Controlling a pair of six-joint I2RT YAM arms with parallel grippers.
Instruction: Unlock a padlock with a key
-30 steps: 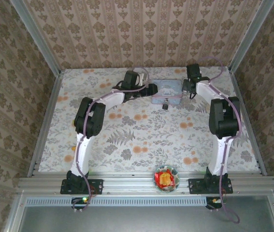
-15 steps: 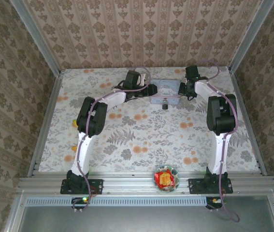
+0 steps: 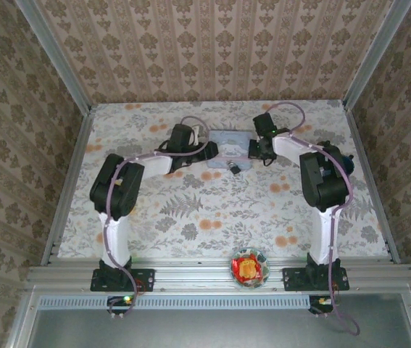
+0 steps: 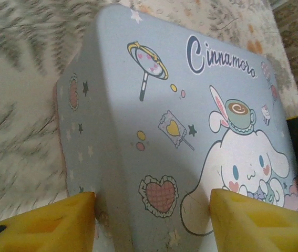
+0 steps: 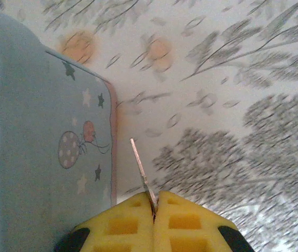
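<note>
My grippers are on either side of the tin (image 3: 230,146) while the padlock (image 3: 234,168) hangs free, so I should draw the tin nearer, then steady the padlock with my left gripper before unlocking it.
The light blue Cinnamoroll tin (image 3: 230,143) sits at the back middle of the table. The tiny dark padlock (image 3: 235,168) hangs at its near edge. My left gripper (image 3: 209,149) reaches in from the left, shut on the tin's left end. In the left wrist view its yellow fingers (image 4: 59,223) press against the tin (image 4: 180,105) on both sides. My right gripper (image 3: 259,150) is at the tin's right end, shut on a thin silver key (image 5: 140,165). The key's blade sticks out past the right gripper (image 5: 154,202), just beside the tin's wall (image 5: 43,157) and apart from it.
A glass bowl (image 3: 249,266) of red-wrapped sweets stands on the near rail between the arm bases. Metal frame rails and wallpapered walls close in the floral tabletop (image 3: 191,210) on the left, right and back.
The tin and padlock have slid left and a little nearer, together with both grippers. My left jaws have closed in onto the tin. The right gripper stays shut on the key.
</note>
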